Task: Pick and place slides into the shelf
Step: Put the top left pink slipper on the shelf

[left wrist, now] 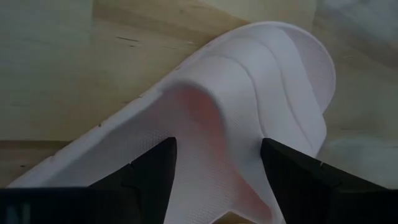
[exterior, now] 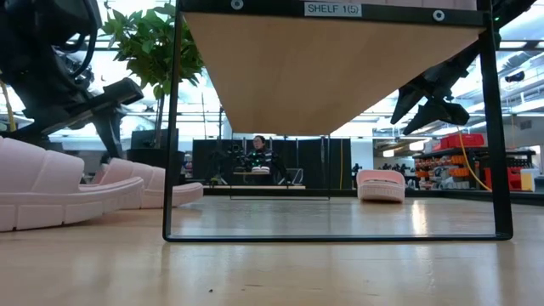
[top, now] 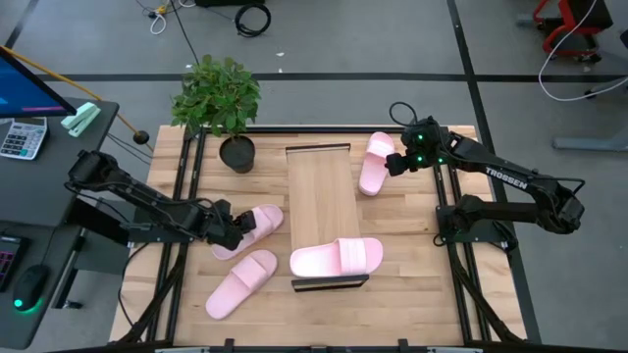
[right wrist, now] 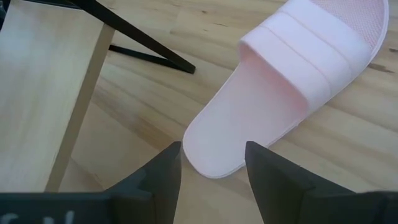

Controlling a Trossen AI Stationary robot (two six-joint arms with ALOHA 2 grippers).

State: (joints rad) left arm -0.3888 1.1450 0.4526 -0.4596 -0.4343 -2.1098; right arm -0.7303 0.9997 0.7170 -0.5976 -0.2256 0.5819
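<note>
The slide (top: pixel 258 225) will hold its open shape when the robot lifts it by its strap, because the strap stands arched (left wrist: pixel 231 90) and runs into the slide's sole.
The shelf (top: pixel 322 196) is a long light-wood board at the table's middle. One pale pink slide (top: pixel 336 258) lies across its near end. My left gripper (left wrist: pixel 217 155) is open, low over a second slide (top: pixel 257 220) left of the shelf, one finger on each side of its wide strap (left wrist: pixel 249 93). A third slide (top: pixel 240 283) lies on the table nearer the front. My right gripper (right wrist: pixel 211 155) is open and hangs above the end of a fourth slide (right wrist: pixel 292 74), which lies flat right of the shelf's far end. My left gripper comes at the slide slanting down from the table's left, its fingers (left wrist: pixel 152 177) straddling the strap across the slide. I cannot tell whether the fingers touch the foam. The slide lies flat on the table.
A potted plant (top: pixel 221 103) stands at the far left corner of the table, close to the shelf's far end. Black frame rails (top: pixel 186 186) run along the table's left and right sides. A desk with a calculator (top: pixel 22 137) stands left of the table.
</note>
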